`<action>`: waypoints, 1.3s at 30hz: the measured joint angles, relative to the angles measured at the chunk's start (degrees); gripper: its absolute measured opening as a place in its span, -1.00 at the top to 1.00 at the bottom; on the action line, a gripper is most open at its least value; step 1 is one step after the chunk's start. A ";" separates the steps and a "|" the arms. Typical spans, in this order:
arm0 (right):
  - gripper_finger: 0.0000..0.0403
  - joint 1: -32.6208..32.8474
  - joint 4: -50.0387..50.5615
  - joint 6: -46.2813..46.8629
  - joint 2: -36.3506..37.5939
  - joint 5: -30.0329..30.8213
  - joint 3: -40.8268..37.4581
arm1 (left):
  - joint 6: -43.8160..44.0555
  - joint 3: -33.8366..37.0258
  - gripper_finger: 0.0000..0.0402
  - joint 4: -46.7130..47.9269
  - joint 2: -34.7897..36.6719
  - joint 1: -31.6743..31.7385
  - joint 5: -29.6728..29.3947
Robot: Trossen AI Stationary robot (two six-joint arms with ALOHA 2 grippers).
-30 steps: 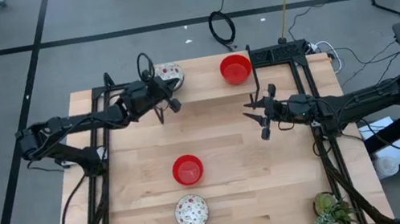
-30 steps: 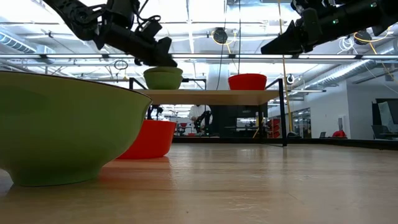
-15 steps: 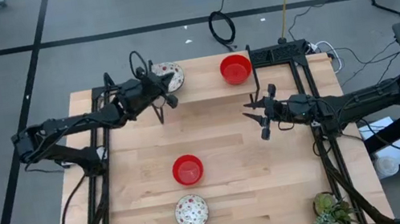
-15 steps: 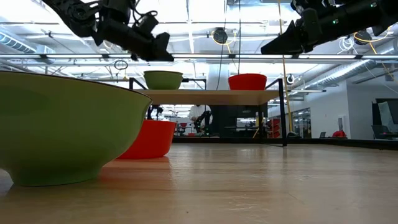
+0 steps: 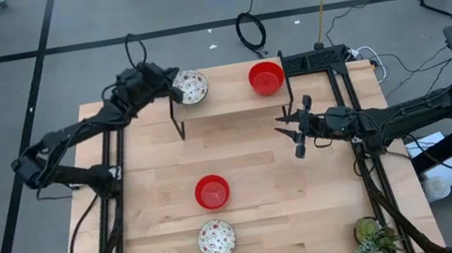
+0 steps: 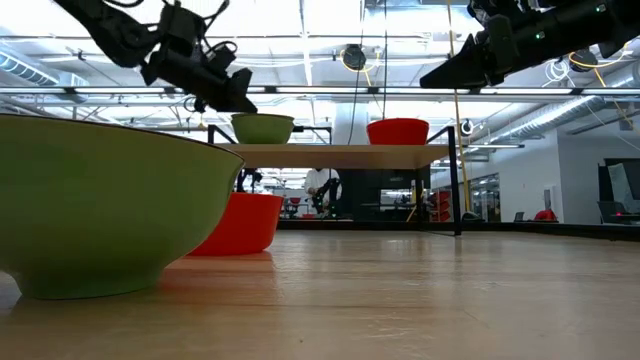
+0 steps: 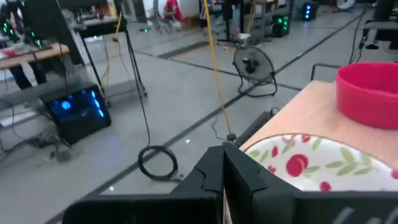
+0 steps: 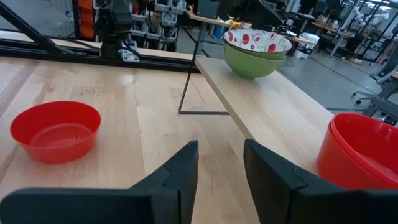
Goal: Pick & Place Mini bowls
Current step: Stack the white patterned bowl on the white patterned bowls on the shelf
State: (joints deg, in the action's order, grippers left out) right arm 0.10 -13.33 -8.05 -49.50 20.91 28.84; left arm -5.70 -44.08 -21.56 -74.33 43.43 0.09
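Note:
The patterned stack (image 5: 191, 86) sits level on the shelf next to the robot's empty fingers, so the left gripper should go on moving away until it opens above the table's patterned bowl (image 5: 216, 239).
A raised wooden shelf (image 5: 230, 98) stands along the table's far edge. On it rest two stacked white red-patterned bowls, green outside (image 5: 192, 86) (image 8: 256, 48) (image 7: 311, 163), and stacked red bowls (image 5: 266, 77) (image 8: 367, 158). On the table stand a single red bowl (image 5: 212, 191) (image 8: 56, 129) and, nearer, a patterned bowl (image 5: 216, 239) (image 6: 100, 205). My left gripper (image 5: 171, 84) (image 7: 224, 177) hovers just left of the shelf's patterned stack, shut and holding nothing. My right gripper (image 5: 294, 138) (image 8: 221, 152) hangs open over the table's right half, below the shelf's front edge.
The shelf stands on thin black legs (image 8: 189, 81), with room beneath it. Black frame rails (image 5: 117, 191) run along both table sides. A small plant (image 5: 375, 235) sits at the near right corner. The table's middle right is bare wood (image 5: 311, 195).
My left gripper has risen off the top of the patterned bowl stack on the shelf and drawn back toward the table's far left corner. The stack has stayed where it was.

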 joint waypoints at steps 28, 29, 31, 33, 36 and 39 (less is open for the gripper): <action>0.42 0.00 -0.05 -0.07 -0.01 0.00 0.00 | 0.35 -0.02 0.99 1.97 -1.38 -0.06 1.36; 0.42 0.00 -0.06 -0.07 0.00 0.01 0.00 | 0.35 -0.02 0.98 1.19 -1.03 -0.06 1.34; 0.42 0.01 -0.05 -0.04 0.00 0.02 0.00 | 0.13 -0.02 0.97 -1.21 -0.50 -0.04 1.33; 0.42 0.01 -0.05 0.05 0.00 0.02 0.00 | -0.34 -0.08 0.98 -2.85 -0.43 -0.33 1.37; 0.42 0.02 -0.06 0.07 0.00 0.02 0.00 | -2.30 0.01 0.99 -2.85 1.00 -1.09 1.54; 0.42 0.02 -0.04 0.07 0.00 0.02 0.00 | -4.54 -0.06 0.96 -0.86 4.98 -3.24 4.36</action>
State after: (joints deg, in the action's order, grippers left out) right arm 0.11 -13.37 -7.99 -49.50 20.93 28.84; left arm -10.23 -44.14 -22.42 -69.35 40.19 4.46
